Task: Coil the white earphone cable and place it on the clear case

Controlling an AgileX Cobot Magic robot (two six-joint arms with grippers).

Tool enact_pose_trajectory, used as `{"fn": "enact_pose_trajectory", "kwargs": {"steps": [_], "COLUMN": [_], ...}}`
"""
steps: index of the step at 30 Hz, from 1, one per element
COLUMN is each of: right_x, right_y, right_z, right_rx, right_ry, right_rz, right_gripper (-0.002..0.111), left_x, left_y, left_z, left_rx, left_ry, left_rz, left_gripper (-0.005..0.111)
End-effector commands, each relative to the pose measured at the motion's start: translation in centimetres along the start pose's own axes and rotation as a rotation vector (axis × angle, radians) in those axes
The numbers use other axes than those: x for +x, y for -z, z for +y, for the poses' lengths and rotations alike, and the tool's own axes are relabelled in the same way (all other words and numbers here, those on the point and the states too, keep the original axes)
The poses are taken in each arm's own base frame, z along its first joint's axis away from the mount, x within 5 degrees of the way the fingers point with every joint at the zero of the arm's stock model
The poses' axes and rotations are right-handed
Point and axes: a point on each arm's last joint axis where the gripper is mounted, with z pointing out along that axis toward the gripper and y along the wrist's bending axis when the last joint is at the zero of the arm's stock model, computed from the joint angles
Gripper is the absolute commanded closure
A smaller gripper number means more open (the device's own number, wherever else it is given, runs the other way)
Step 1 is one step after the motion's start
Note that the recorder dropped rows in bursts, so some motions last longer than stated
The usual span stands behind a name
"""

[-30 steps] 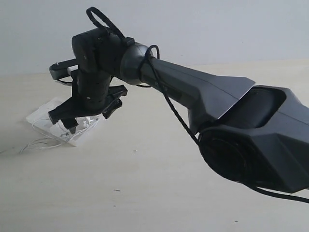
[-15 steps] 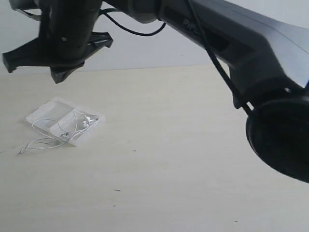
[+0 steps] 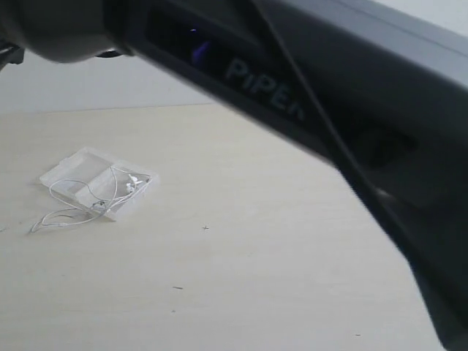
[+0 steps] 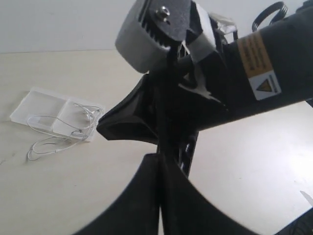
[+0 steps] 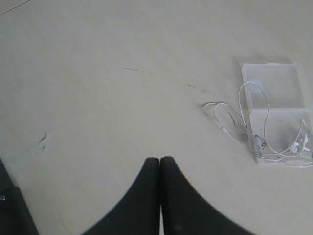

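Next, I back my right gripper away before my left gripper lifts the trailing cable loop (image 3: 53, 221) onto the clear case, because my right gripper's wrist (image 4: 234, 71) is in my left gripper's way.
The clear case (image 3: 73, 167) lies open and flat on the pale table at the left. The white earphone cable (image 3: 55, 219) is draped in loose loops over its near half, with the earbuds (image 3: 131, 183) on the case and one loop trailing onto the table. In the left wrist view the case (image 4: 36, 105) and cable (image 4: 49, 143) lie far off, and my left gripper (image 4: 160, 159) is shut on nothing. In the right wrist view my right gripper (image 5: 160, 160) is shut and empty, well above the table, away from the case (image 5: 274, 83) and cable (image 5: 222, 115).
A blurred black arm link (image 3: 292, 95) fills the top and right of the exterior view, close to the camera. In the left wrist view the other arm's wrist and grey camera housing (image 4: 156, 29) stand close in front of my left gripper. Small dark specks (image 3: 205, 228) mark the table.
Both grippers have gone from open to shut. The arm that hung over the case has risen and swung toward the exterior camera. The cable and case lie as before.
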Motion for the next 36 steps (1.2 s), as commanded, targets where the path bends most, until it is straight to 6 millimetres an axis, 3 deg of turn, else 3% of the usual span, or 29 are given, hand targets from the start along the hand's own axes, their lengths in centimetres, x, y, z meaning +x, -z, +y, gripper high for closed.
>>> {"fn": "enact_pose_trajectory", "kwargs": {"steps": [1, 13, 19, 22, 25, 30, 36], "right_x": [-0.2, -1.1, -0.2, 0.0, -0.6, -1.5, 0.3], "right_y": [0.8, 4.6, 0.9, 0.3, 3.3, 10.7, 14.1], "right_z": [0.2, -0.9, 0.2, 0.5, 0.5, -0.4, -2.0], "right_rx": [0.018, 0.073, 0.018, -0.004, 0.025, 0.002, 0.076], "right_ry": [0.029, -0.03, -0.068, -0.07, -0.017, -0.019, 0.012], "right_rz": [-0.022, -0.108, -0.024, -0.008, -0.073, -0.208, -0.194], "right_gripper": [0.108, 0.108, 0.108, 0.108, 0.108, 0.108, 0.108], "left_x": [0.0, 0.1, 0.2, 0.3, 0.2, -0.1, 0.0], "left_y": [0.1, 0.1, 0.1, 0.1, 0.1, 0.8, 1.5], "left_z": [-0.3, -0.1, -0.1, 0.0, 0.2, 0.9, 1.2], "left_rx": [0.034, 0.021, 0.015, 0.004, -0.01, -0.055, -0.043], "left_ry": [0.018, 0.053, 0.067, 0.064, 0.057, 0.106, 0.107], "left_rz": [-0.008, 0.003, 0.013, 0.02, 0.002, -0.08, -0.118], "left_gripper": [0.107, 0.107, 0.107, 0.107, 0.107, 0.107, 0.107]}}
